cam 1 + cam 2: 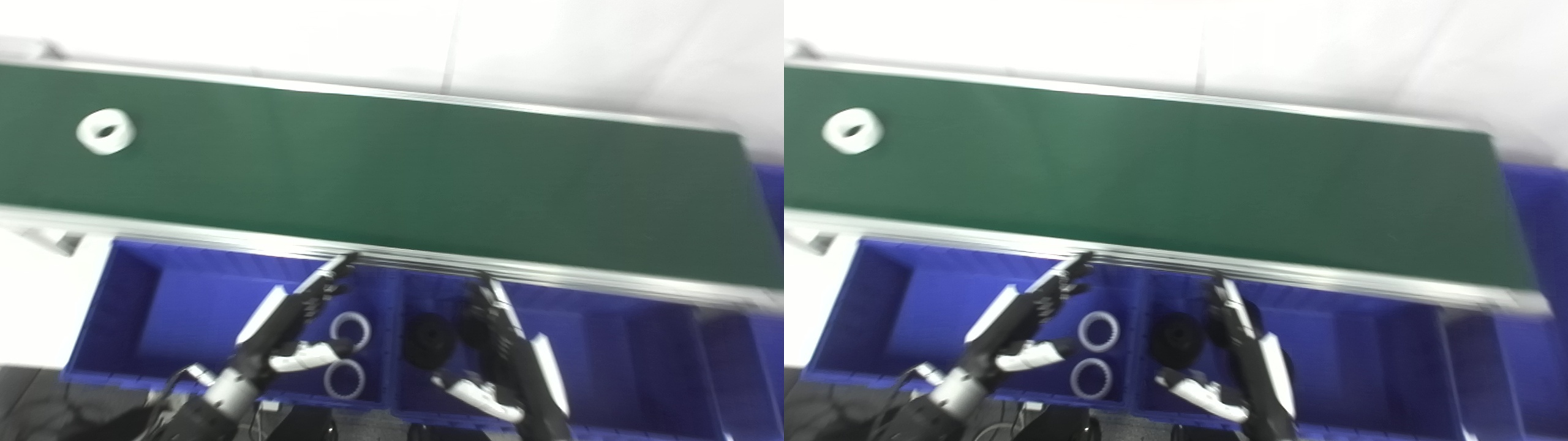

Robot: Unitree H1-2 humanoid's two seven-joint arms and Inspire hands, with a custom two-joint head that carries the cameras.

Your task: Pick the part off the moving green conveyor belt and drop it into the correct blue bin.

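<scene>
I see that the white ring-shaped part (106, 132) looks like the toothed rings in the bin (350, 331), so I should expect teeth hidden inside the part's hole when I lift it.
A white ring-shaped part (106, 130) lies on the green conveyor belt (392, 177) at its far left; it also shows in the right eye view (852, 130). My left hand (294, 318) is open and empty, hovering over the left blue bin (184, 306), fingers pointing toward the belt's near rail. My right hand (502, 349) is open and empty over the middle blue bin (600, 343). Two white toothed rings (350, 331) lie in the left bin. Black gear-like parts (430, 340) lie in the middle bin, partly hidden by the right hand.
The belt's metal near rail (392, 257) runs just above both hands. Another blue bin (741, 367) sits at the right, and more blue (773, 190) shows past the belt's right end. White surface (37, 300) lies left of the bins.
</scene>
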